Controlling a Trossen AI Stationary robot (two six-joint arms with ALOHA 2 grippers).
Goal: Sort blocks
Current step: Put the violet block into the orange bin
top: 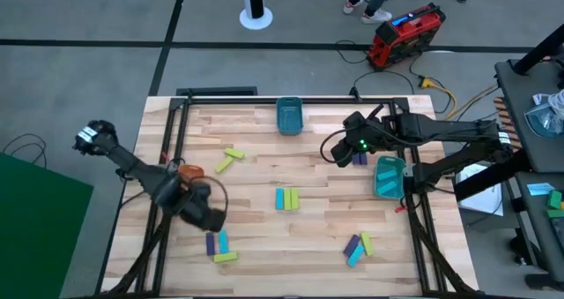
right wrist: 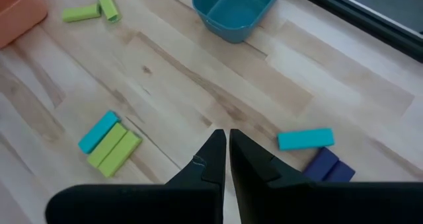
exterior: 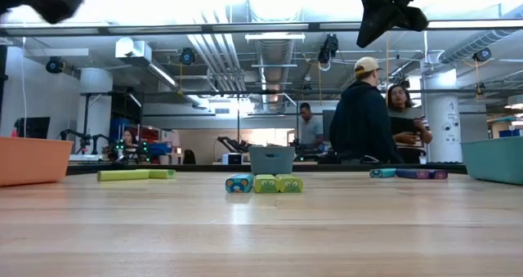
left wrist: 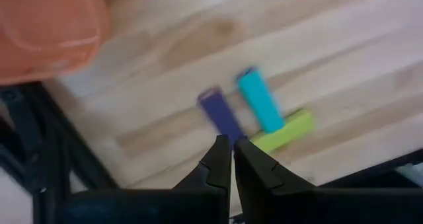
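My left gripper keeps going toward the purple block (top: pixel 211 243) until its fingers can open around it, because there is a gap (top: pixel 217 242) between that block and the cyan block.
My left gripper (top: pixel 208 214) is shut and empty, raised over the near left of the table. In the left wrist view its fingertips (left wrist: pixel 232 150) hover above a purple block (left wrist: pixel 221 114), a cyan block (left wrist: pixel 260 104) and a yellow-green block (left wrist: pixel 284 132), all lying flat. My right gripper (top: pixel 339 149) is shut and empty, raised over the far right (right wrist: pixel 228 147). A cyan block (right wrist: pixel 305 139) and purple blocks (right wrist: pixel 328 166) lie beside it. A cyan and two yellow-green blocks (top: pixel 286 198) lie together at mid-table. Two yellow-green blocks (top: pixel 231 159) lie far left, and three more blocks (top: pixel 357 245) near right.
An orange bin (top: pixel 189 170) stands at the left beside my left arm. One teal bin (top: pixel 289 115) stands at the far middle, another (top: pixel 389 176) at the right edge. A black frame (top: pixel 291 96) borders the table. People stand in the room beyond (exterior: pixel 364 113).
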